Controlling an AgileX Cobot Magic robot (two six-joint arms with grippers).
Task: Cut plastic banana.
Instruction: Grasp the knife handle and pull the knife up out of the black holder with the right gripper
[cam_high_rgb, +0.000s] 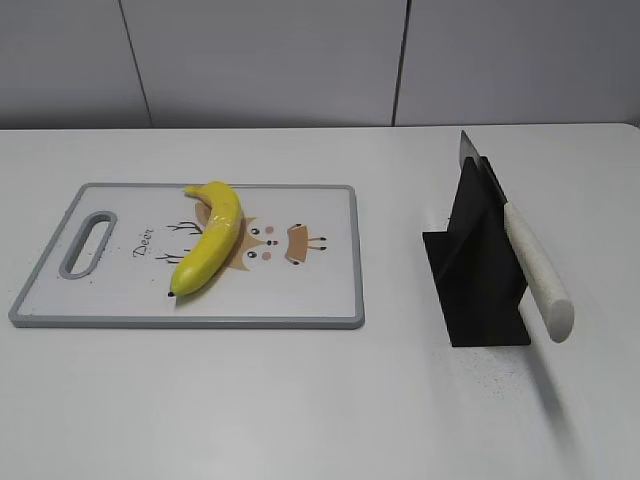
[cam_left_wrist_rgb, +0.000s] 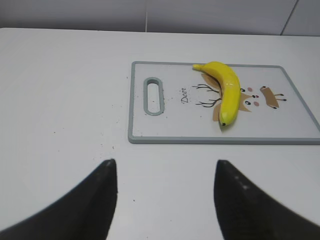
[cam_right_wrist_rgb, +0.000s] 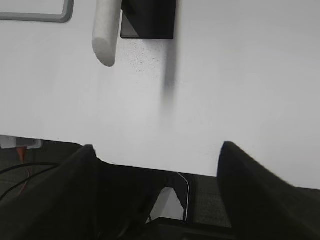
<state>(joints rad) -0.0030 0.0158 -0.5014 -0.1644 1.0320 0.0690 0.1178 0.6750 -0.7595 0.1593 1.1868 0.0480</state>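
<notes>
I expect the white-handled knife to come free and leave the black stand upright when I lift the knife, because the stand is open along its top.
The plastic banana is glossy yellow and lies on a white cutting board with a grey rim and a deer drawing. It also shows in the left wrist view, on the board. A knife with a white handle rests in a black stand to the right of the board. The right wrist view shows the handle end and the stand's base. My left gripper is open and empty over bare table, short of the board. My right gripper is open and empty at the table's front edge. Neither gripper shows in the exterior view.
The white table meets a grey panelled wall at the back. The right wrist view shows the table's front edge, with cables and dark floor below it.
</notes>
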